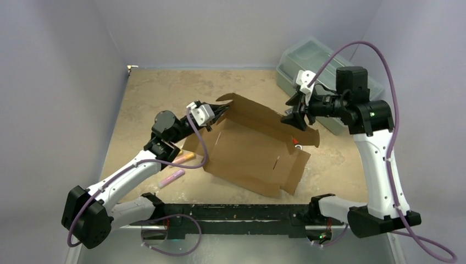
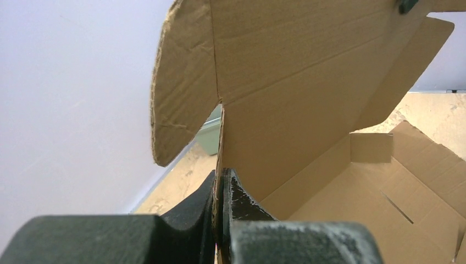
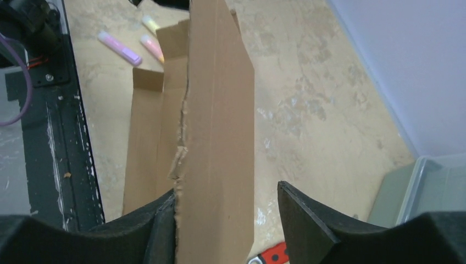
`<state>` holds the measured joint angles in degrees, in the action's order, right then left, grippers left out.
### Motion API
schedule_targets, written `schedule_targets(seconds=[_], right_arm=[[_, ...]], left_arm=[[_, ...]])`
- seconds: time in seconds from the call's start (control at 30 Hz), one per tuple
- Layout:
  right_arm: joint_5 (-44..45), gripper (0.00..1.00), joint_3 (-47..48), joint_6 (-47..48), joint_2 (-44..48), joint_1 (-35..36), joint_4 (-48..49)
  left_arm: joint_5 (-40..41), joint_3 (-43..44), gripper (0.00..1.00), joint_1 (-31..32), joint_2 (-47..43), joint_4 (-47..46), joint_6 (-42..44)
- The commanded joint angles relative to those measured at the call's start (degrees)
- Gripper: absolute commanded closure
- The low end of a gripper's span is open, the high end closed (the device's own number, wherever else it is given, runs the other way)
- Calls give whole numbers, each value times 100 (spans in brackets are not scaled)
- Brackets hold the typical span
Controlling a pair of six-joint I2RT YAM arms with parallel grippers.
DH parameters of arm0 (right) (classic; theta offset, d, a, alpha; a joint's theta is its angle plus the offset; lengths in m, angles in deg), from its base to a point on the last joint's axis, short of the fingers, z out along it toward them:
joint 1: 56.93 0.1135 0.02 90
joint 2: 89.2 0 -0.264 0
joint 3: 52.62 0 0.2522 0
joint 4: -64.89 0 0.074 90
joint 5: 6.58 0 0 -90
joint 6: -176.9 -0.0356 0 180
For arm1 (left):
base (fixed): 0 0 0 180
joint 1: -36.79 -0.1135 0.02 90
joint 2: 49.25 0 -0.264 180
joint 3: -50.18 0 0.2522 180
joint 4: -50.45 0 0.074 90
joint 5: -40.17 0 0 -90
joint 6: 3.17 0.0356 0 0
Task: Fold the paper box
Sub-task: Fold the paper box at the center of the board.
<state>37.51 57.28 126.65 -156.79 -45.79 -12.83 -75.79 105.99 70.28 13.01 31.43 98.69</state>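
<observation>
The side panel (image 1: 191,144) is spreading open while my left gripper holds the box's raised side. My right gripper should grip that side (image 1: 276,117) tightly before my left gripper takes the panel.
The brown paper box (image 1: 247,151) lies partly folded in the middle of the table, its back wall raised. My left gripper (image 1: 217,113) is shut on the left end of that raised wall. In the left wrist view the jaws (image 2: 222,190) pinch the cardboard edge (image 2: 308,99), with a rounded flap above. My right gripper (image 1: 294,118) is at the wall's right end. In the right wrist view it (image 3: 228,192) is open astride an upright cardboard panel (image 3: 220,110). The panel touches the left finger (image 3: 159,217); the right finger stands apart.
A translucent grey-green plastic toolbox (image 1: 310,66) stands at the back right, just behind the right arm. Pastel markers (image 1: 172,177) lie left of the box near the left arm. A small red object (image 3: 272,254) lies under the right gripper. A black rail (image 1: 231,212) runs along the near edge.
</observation>
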Motion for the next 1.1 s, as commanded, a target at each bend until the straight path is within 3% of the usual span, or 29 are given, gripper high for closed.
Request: schedule_targets(seconds=[0.0, 0.2, 0.5, 0.63, 0.77, 0.83, 0.87, 0.97, 1.07], right_arm=[[159, 36, 50, 423, -163, 3, -362], [399, 36, 92, 554, -359, 90, -392], [884, 50, -296, 444, -197, 334, -233], [960, 63, -355, 364, -190, 353, -170], [1082, 97, -256, 234, -184, 354, -14], [1257, 100, -186, 81, -100, 354, 202], [1389, 100, -121, 63, -63, 354, 292], [1746, 100, 235, 87, -39, 354, 480], [2121, 100, 660, 319, -97, 354, 497]], left_arm=[[-194, 317, 100, -16, 34, -150, 195], [-235, 360, 100, -14, 84, -181, 121], [106, 320, 100, -18, 81, -313, -31], [203, 258, 100, -16, 45, -397, -98], [291, 173, 100, -10, 3, -473, -205], [407, 120, 100, -19, -24, -497, -326], [466, 87, 96, -25, -48, -477, -404], [758, -17, 66, -27, -198, -311, -676], [1512, -139, 43, -21, -500, 49, -1021]])
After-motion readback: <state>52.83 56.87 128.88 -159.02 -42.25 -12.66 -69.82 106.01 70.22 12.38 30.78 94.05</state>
